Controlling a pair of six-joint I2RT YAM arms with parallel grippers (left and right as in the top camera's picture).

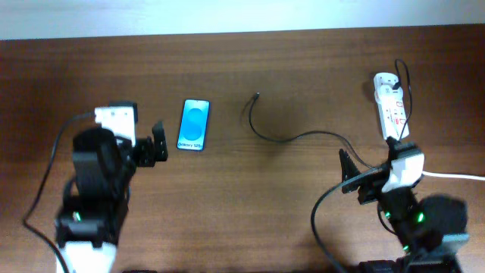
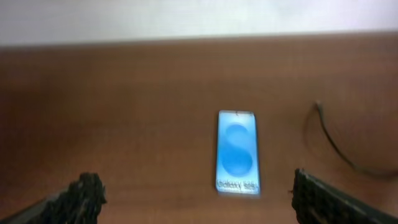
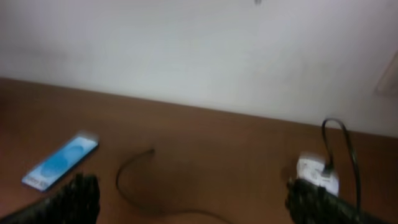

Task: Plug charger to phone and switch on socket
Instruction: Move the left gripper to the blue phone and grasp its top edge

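The phone lies flat (image 1: 192, 130), a long way from the robot's right gripper, so next the left gripper picks it up by its upper part (image 1: 195, 111) and takes it to the right gripper before plugging.
The phone (image 1: 193, 125) lies flat on the brown table with its blue screen up; it also shows in the left wrist view (image 2: 237, 152) and the right wrist view (image 3: 61, 161). The charger (image 1: 265, 133) is a thin black cable curving from its free plug tip (image 1: 257, 95) to the socket (image 1: 392, 106), a white power strip at the right. My left gripper (image 1: 157, 143) is open and empty, just left of the phone. My right gripper (image 1: 353, 176) is open and empty, below the socket, near the cable.
A thick white cord (image 1: 455, 176) runs off the right edge from the socket. The table's far edge meets a white wall (image 3: 199, 50). Thick black robot cables (image 1: 322, 227) hang by each arm base.
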